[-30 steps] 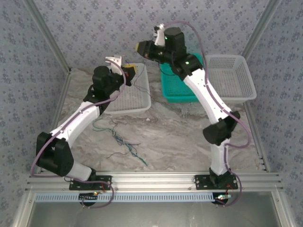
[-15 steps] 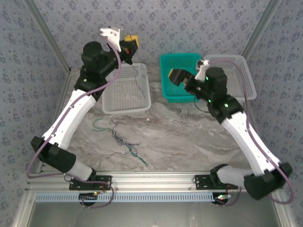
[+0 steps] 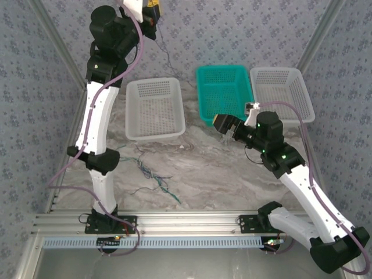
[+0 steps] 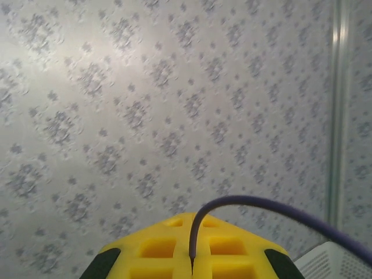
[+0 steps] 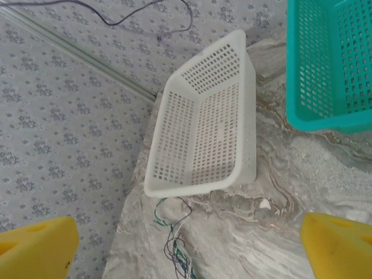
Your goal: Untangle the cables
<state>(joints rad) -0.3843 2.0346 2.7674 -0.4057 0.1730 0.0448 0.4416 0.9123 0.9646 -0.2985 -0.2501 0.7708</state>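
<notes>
My left gripper should move back because the purple cable [image 3: 168, 56] hangs past the back rim of the white basket [image 3: 155, 111] behind the tangle. Then my left gripper should lower the cable into the basket.
My left gripper [image 3: 152, 10] is raised high against the back wall. Its yellow fingers [image 4: 157, 256] are shut on one purple cable [image 4: 261, 203], which arcs out to the right. The thin end of this cable hangs down past the back rim of the left white basket [image 3: 174, 110]. The other cables [image 3: 150, 172] lie tangled on the marble table, dark, whitish and green strands [image 5: 177, 247] just in front of that basket [image 5: 203, 122]. My right gripper [image 3: 224, 124] hovers in front of the teal basket [image 3: 224, 93], open with nothing between its fingertips [image 5: 340, 247].
A second white basket [image 3: 283, 93] stands at the back right beside the teal basket [image 5: 331, 64]. A small white scrap [image 5: 264, 203] lies on the table near the left basket's corner. Patterned walls close in the back and both sides.
My left arm has risen from the left basket to high up the back wall, lifting the purple cable. My right gripper opened and swung down and to the right, still well above the table.
</notes>
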